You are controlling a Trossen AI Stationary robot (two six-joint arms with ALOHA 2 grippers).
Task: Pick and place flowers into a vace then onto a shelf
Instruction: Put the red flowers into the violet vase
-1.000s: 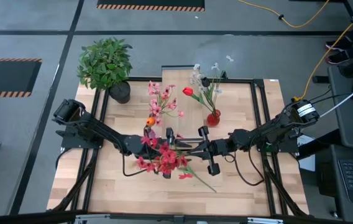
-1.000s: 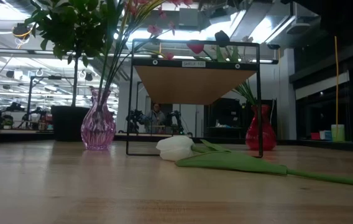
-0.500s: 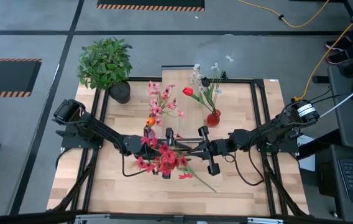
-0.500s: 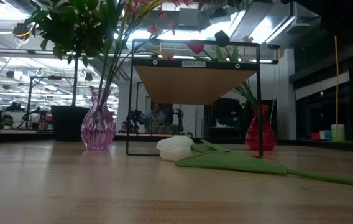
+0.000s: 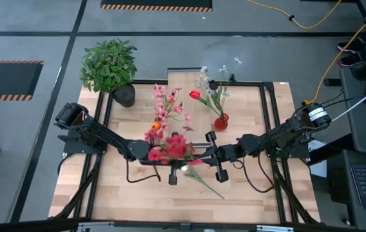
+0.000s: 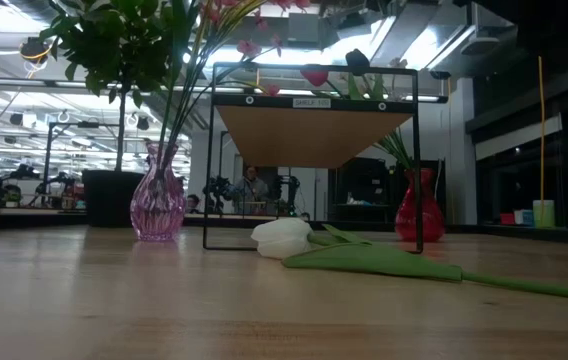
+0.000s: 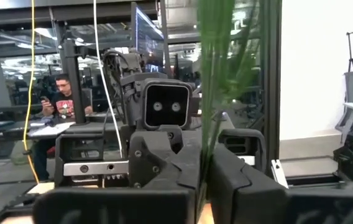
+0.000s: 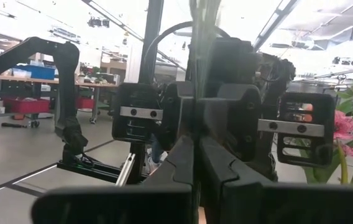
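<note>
The spray's green stalk point(image 7: 210, 93) is pinched by both grippers, so my right gripper should open and move away before my left gripper takes the spray to the pink vase point(image 6: 158, 205).
A spray of red and pink flowers point(image 5: 170, 147) hangs in mid-air over the table's middle, its blossoms above my left gripper point(image 5: 184, 154). My right gripper point(image 5: 201, 154) faces it tip to tip. Both are shut on the spray's green stalk, which shows as a blurred green streak point(image 7: 209, 106) in the left wrist view and a pale one point(image 8: 199, 74) in the right. A white tulip point(image 6: 284, 238) lies on its side on the tabletop, its stalk point(image 5: 206, 184) pointing to the near right. The shelf point(image 6: 314, 135) stands behind, with a pink vase point(image 6: 158, 205) and a red vase point(image 6: 419, 212) to either side. My left gripper pinches the green stalk point(image 7: 205, 155) between its two fingers, coming level from the table's left. The stalk runs across the fingers. The spray is clear of the table. My right gripper pinches the same stalk point(image 8: 197, 134) between its two fingers, level from the table's right and across the stalk, close beside the other gripper.
A bushy potted plant point(image 5: 109, 64) stands at the far left corner. The pink vase point(image 5: 159, 122) and the red vase point(image 5: 221, 121) both hold flowers just beyond the grippers. A black frame point(image 5: 268, 129) rims the table. Bare wood lies at the near side.
The spray's red blossoms have swung from the near side of the two grippers to their far side and now lie over my left gripper. Both arms have kept their places. The white tulip has not moved.
</note>
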